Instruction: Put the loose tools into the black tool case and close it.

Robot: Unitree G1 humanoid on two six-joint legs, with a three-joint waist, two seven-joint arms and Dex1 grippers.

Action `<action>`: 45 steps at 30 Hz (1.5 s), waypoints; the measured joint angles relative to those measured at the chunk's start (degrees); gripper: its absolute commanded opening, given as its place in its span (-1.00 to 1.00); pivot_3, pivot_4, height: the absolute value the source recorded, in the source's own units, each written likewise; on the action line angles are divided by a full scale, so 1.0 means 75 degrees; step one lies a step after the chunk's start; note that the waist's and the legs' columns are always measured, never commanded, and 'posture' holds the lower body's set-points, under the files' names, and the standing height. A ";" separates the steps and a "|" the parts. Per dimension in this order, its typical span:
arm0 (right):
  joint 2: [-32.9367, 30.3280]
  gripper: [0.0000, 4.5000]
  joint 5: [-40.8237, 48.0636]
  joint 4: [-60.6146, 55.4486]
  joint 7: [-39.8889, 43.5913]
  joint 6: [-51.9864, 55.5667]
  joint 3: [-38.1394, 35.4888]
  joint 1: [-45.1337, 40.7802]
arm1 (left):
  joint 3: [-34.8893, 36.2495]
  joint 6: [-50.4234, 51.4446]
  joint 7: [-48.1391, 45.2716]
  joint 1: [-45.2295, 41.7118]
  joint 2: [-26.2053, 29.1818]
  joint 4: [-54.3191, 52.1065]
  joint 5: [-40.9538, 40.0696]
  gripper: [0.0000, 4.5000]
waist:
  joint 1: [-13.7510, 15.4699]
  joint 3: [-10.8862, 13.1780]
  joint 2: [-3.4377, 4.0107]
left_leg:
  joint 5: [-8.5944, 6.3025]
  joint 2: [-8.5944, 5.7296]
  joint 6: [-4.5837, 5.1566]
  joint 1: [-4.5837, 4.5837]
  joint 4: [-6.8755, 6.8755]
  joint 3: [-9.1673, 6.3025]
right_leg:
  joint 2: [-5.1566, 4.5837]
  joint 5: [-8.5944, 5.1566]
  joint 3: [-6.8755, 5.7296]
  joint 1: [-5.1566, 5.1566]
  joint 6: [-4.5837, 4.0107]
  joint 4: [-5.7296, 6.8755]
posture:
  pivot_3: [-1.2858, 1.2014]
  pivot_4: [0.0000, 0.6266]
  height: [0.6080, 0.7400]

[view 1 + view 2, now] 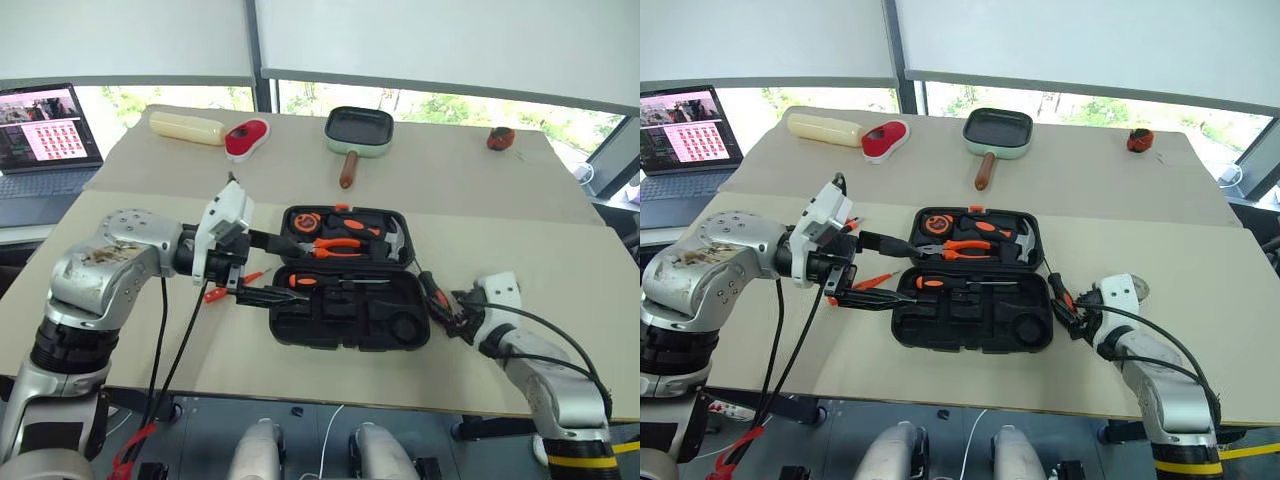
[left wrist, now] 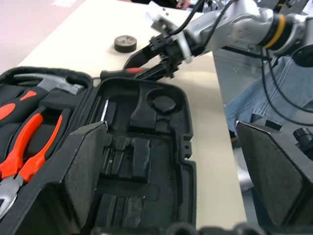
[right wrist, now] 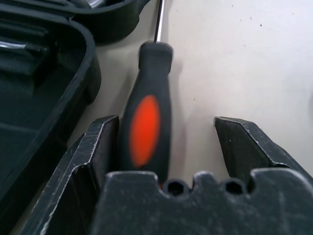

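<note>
The thin orange tester screwdriver (image 1: 216,294) should settle in lengthwise when the robot lowers it, because an empty narrow groove (image 2: 129,159) runs between the raised black blocks there.
The black tool case (image 1: 300,330) lies open at the table's middle. Its far half holds orange-handled pliers (image 1: 340,247) and a hammer. One black-and-orange screwdriver (image 1: 322,282) rests in the near half. My left gripper (image 1: 290,270) hovers open over the case's left edge. A thin orange tester screwdriver (image 1: 872,281) lies on the table beneath it. Right of the case lies another black-and-orange screwdriver (image 3: 146,117). My right gripper (image 1: 440,306) straddles its handle, jaws apart, one finger (image 3: 93,147) against it. A black tape roll (image 2: 125,42) sits on the table beyond that gripper.
A pale-green pan (image 1: 358,130) with a wooden handle stands at the back, with a red object (image 1: 246,138) and a yellowish bottle (image 1: 186,127) to its left. A laptop (image 1: 40,135) is at far left. A small red thing (image 1: 501,139) sits back right.
</note>
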 measured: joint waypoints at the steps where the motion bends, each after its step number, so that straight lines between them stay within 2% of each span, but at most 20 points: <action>1: 0.0037 0.08 -0.0011 -0.0011 -0.0047 0.0001 -0.0025 0.0008 | -0.0033 -0.0034 -0.0001 -0.0001 -0.0003 0.0037 0.0020 1.00 | -0.0015 0.0000 0.0000 | 0.0000 0.0000 0.0000 0.0000 -0.0001 0.0000 | 0.0000 0.0000 0.0000 0.0000 0.0000 0.0000 | 0.03 -0.52 1.00; 5: 0.0240 -0.50 0.0068 -0.0072 -0.0263 0.0142 -0.0296 0.0036 | -0.0145 -0.0141 0.0001 -0.0036 -0.0020 0.0144 0.0081 1.00 | -0.0035 0.0000 0.0000 | 0.0000 0.0000 0.0000 -0.0003 -0.0002 -0.0001 | 0.0000 0.0000 0.0000 -0.0003 0.0000 0.0000 | 0.03 -0.52 1.00; 6: 0.0299 -0.54 0.0138 -0.0083 -0.0313 0.0195 -0.0419 0.0041 | -0.0159 -0.0158 0.0000 -0.0055 -0.0023 0.0155 0.0085 1.00 | -0.0034 0.0001 0.0001 | 0.0000 0.0000 0.0000 -0.0005 -0.0002 0.0000 | 0.0000 0.0000 0.0000 -0.0004 0.0000 0.0000 | 0.03 -0.52 1.00; 11: 0.0364 -0.54 0.0582 -0.0300 -0.0467 0.0479 -0.1197 -0.0015 | -0.0159 -0.0310 0.0041 -0.0078 -0.0024 0.0246 0.0137 1.00 | -0.0046 0.0001 0.0002 | 0.0000 0.0001 0.0000 -0.0003 -0.0005 0.0001 | 0.0000 0.0000 0.0001 -0.0005 0.0000 -0.0001 | 0.03 -0.52 1.00; 13: 0.0049 -0.54 0.0839 -0.0231 -0.0146 0.0599 -0.1373 -0.0223 | -0.0156 -0.0313 0.0069 -0.0063 -0.0006 0.0247 0.0162 1.00 | -0.0048 0.0006 0.0009 | 0.0000 -0.0001 0.0000 -0.0003 -0.0005 0.0006 | -0.0002 0.0000 0.0007 -0.0007 0.0000 0.0000 | 0.03 -0.52 1.00; 18: -0.1772 -0.54 0.1086 -0.0077 0.1981 0.0219 -0.1117 -0.1399 | -0.0136 -0.0328 0.0019 0.0216 0.0187 0.0245 0.0214 1.00 | -0.0109 0.0031 0.0029 | 0.0000 0.0015 0.0000 0.0010 -0.0033 0.0009 | 0.0023 -0.0004 0.0019 -0.0014 -0.0009 -0.0007 | 0.03 -0.52 1.00; 22: -0.2252 -0.54 0.0935 0.0255 0.3866 -0.0652 0.0088 -0.2085 | -0.0098 -0.0345 -0.0106 0.0357 0.0367 0.0233 0.0227 1.00 | -0.0092 0.0033 0.0028 | 0.0000 0.0025 0.0000 0.0006 -0.0047 0.0009 | 0.0034 -0.0009 0.0016 -0.0026 -0.0021 -0.0007 | 0.03 -0.52 1.00; 24: -0.2271 -0.54 0.0622 0.0535 0.4929 -0.1477 0.0934 -0.2534 | -0.0088 -0.0376 -0.0135 0.0386 0.0375 0.0227 0.0231 1.00 | -0.0073 0.0034 0.0026 | 0.0001 0.0022 -0.0001 -0.0001 -0.0047 0.0011 | 0.0031 -0.0008 0.0016 -0.0031 -0.0020 -0.0007 | 0.03 -0.52 1.00; 26: -0.2237 -0.54 0.0340 0.0848 0.5497 -0.2022 0.1487 -0.2896 | -0.0077 -0.0398 -0.0125 0.0405 0.0387 0.0223 0.0236 1.00 | -0.0059 0.0035 0.0024 | 0.0001 0.0018 -0.0001 -0.0002 -0.0047 0.0014 | 0.0024 -0.0008 0.0016 -0.0031 -0.0019 -0.0008 | 0.03 -0.52 1.00; 31: -0.1948 -0.54 -0.0645 0.2155 0.6321 -0.3488 0.2530 -0.3642 | 0.0018 -0.0337 -0.0056 0.0580 0.0436 -0.0075 0.0186 1.00 | -0.0013 0.0041 0.0014 | 0.0003 0.0005 -0.0004 -0.0007 -0.0046 0.0017 | 0.0010 -0.0008 0.0013 -0.0035 -0.0014 -0.0008 | 0.03 -0.52 1.00; 36: -0.1817 -0.54 -0.1175 0.3121 0.6735 -0.4501 0.2843 -0.3764 | 0.0144 -0.0302 -0.0011 0.0808 0.0652 -0.0258 0.0136 1.00 | -0.0040 0.0041 0.0014 | 0.0006 0.0006 -0.0008 -0.0031 -0.0045 0.0019 | 0.0010 -0.0007 0.0013 -0.0067 -0.0016 0.0003 | 0.03 -0.52 1.00; 45: -0.1621 -0.54 -0.1408 0.4088 0.6970 -0.5213 0.2878 -0.4050 | 0.0296 -0.0282 0.0161 0.0969 0.0764 -0.0497 -0.0048 1.00 | -0.0042 0.0041 0.0014 | 0.0009 0.0005 -0.0013 -0.0049 -0.0046 0.0023 | 0.0011 -0.0005 0.0019 -0.0100 -0.0018 0.0023 | 0.03 -0.52 1.00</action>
